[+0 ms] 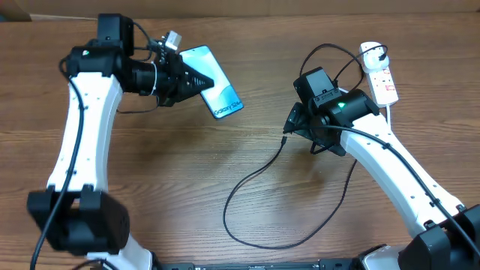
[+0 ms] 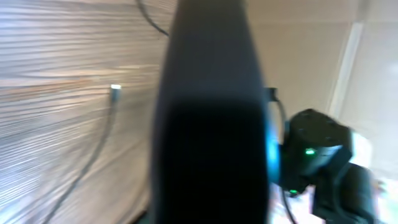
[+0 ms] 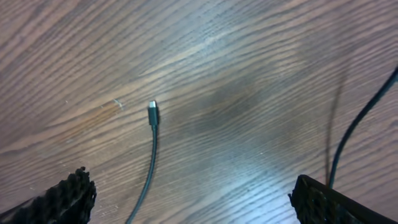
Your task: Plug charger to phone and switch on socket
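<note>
The robot should draw back and center the fingers of its open right gripper over the connector before lowering, because the connector point(image 1: 283, 140) tip point(image 3: 153, 112) lies nearer one finger.
My left gripper point(image 1: 196, 79) is shut on the phone point(image 1: 223, 96) and holds it tilted above the table at the back left, its blue-teal screen facing up. In the left wrist view the phone point(image 2: 211, 124) is a dark blur edge-on that hides the fingers. The charger cable point(image 1: 247, 180) loops over the table, with its connector tip point(image 1: 285, 139) lying free; the tip also shows in the left wrist view point(image 2: 115, 89) and the right wrist view point(image 3: 152, 107). My right gripper point(image 1: 295, 122) is open and empty just above the tip point(image 3: 199, 208). The socket point(image 1: 380, 75) lies at the back right.
The socket's thick white cord point(image 1: 391, 112) runs down past my right arm. The black cable rises behind the right arm to a plug in the socket point(image 1: 373, 54). A second stretch of cable point(image 3: 360, 124) passes near my right finger.
</note>
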Robot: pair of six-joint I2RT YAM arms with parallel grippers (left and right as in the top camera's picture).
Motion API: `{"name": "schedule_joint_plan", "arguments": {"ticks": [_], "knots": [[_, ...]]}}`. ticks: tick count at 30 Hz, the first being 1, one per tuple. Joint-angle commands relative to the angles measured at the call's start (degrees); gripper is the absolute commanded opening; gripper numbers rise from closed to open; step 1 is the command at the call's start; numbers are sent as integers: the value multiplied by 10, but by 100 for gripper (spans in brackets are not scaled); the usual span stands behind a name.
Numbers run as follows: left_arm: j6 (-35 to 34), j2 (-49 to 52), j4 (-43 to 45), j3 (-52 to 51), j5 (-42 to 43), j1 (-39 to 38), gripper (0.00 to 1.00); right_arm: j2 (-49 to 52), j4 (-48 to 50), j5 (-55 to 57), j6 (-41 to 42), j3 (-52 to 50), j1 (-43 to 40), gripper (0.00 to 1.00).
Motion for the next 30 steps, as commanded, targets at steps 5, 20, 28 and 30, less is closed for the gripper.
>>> {"name": "schedule_joint_plan", "arguments": {"ticks": [5, 20, 28, 30], "knots": [[25, 77, 37, 8, 243, 15, 4, -10, -12, 1, -14, -3, -43, 100], [60, 98, 52, 8, 278, 14, 4, -10, 31, -195, -193, -33, -113, 91], [59, 98, 57, 8, 256, 14, 4, -10, 67, -212, -193, -85, -113, 91], [59, 98, 58, 8, 256, 14, 4, -10, 70, -219, -193, -85, -113, 91]]}}
